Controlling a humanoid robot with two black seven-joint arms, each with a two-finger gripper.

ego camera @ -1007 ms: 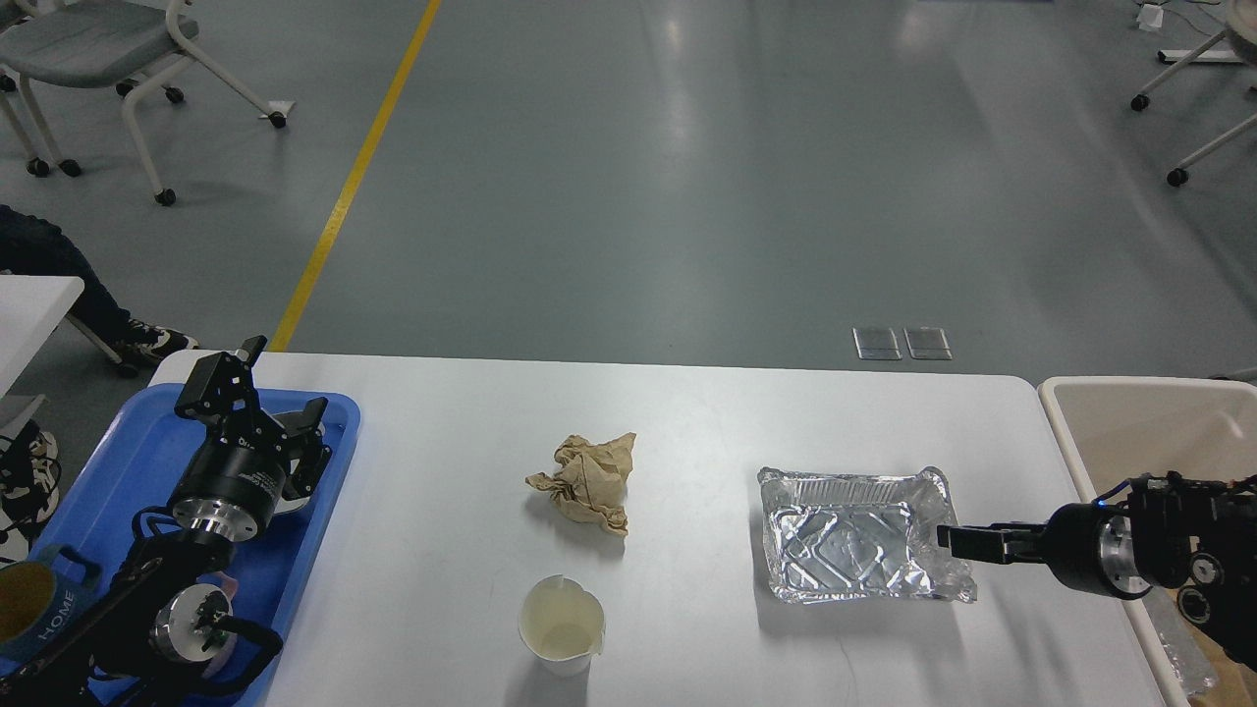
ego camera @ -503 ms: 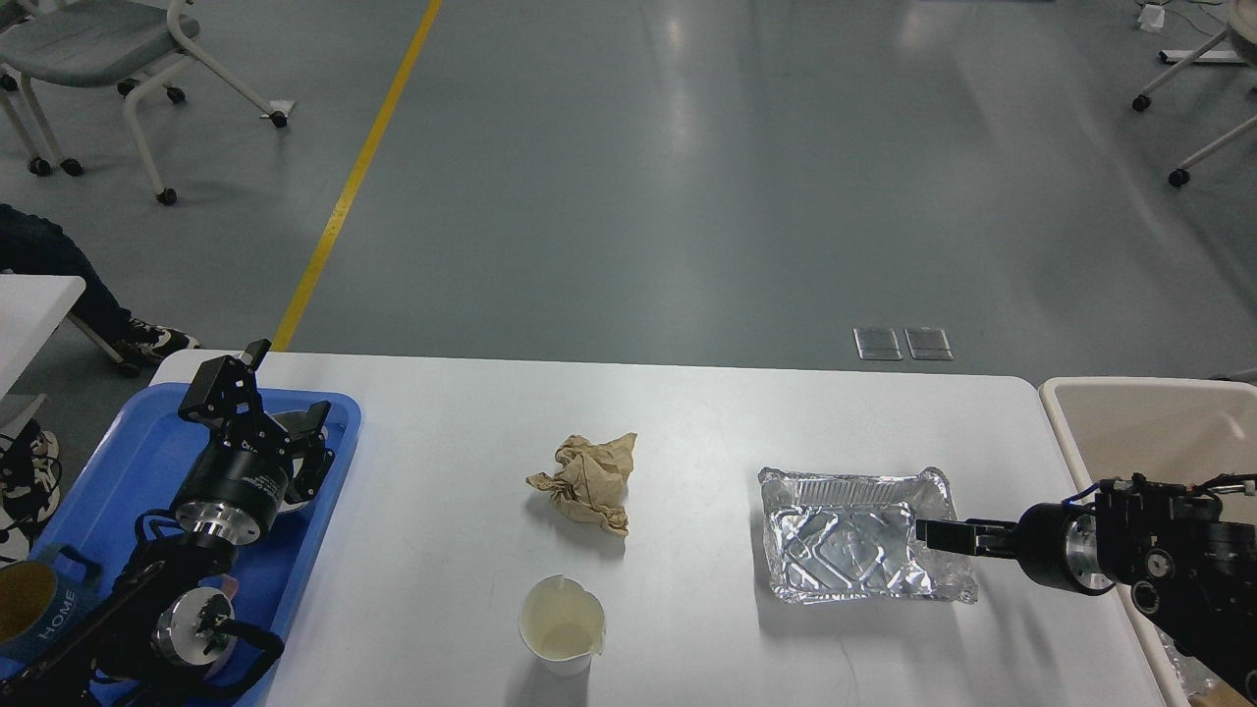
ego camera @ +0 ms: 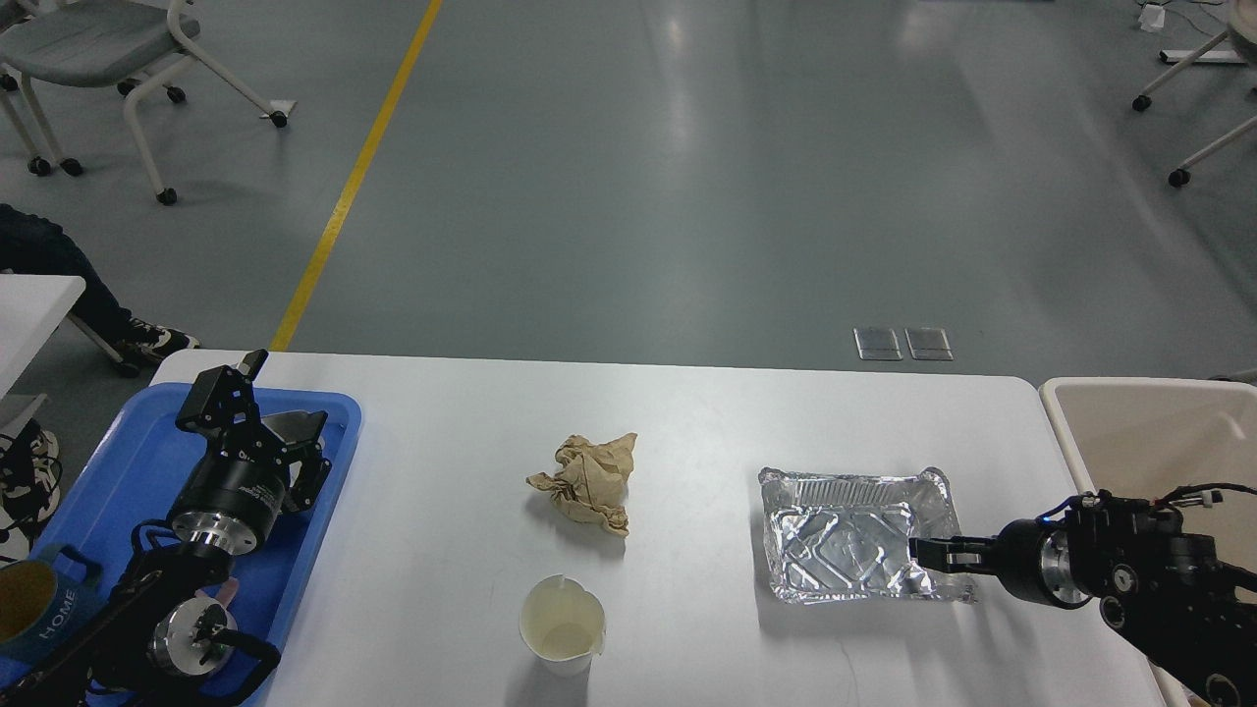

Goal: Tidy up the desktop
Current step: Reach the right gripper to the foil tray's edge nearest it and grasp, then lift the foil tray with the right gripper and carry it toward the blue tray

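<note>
My gripper will lower the paper cup into the foil tray (ego camera: 857,540), and the tray will stay open and hold the cup then, because raised, ribbed walls (ego camera: 843,489) ring the tray.
The white desktop (ego camera: 687,412) holds a crumpled brown paper ball (ego camera: 587,481) in the middle. A pale paper cup (ego camera: 562,624) stands upright near the front edge, and a dented foil tray (ego camera: 845,535) lies to the right. My right gripper (ego camera: 931,554) reaches in from the right, with its dark fingertips at the foil tray's right rim. I cannot tell its fingers apart. My left gripper (ego camera: 270,412) is open above the blue tray (ego camera: 118,462) at the left. A grey item (ego camera: 287,424) shows partly between its fingers.
A beige bin (ego camera: 1139,422) stands off the desktop's right end. A cup marked HOME (ego camera: 29,601) sits at the blue tray's front left. Chairs (ego camera: 108,49) and a yellow floor line (ego camera: 358,167) lie beyond the table.
My right gripper has moved left and slightly down, from beside the foil tray's right rim to over it. My left gripper has shifted slightly above the blue tray.
</note>
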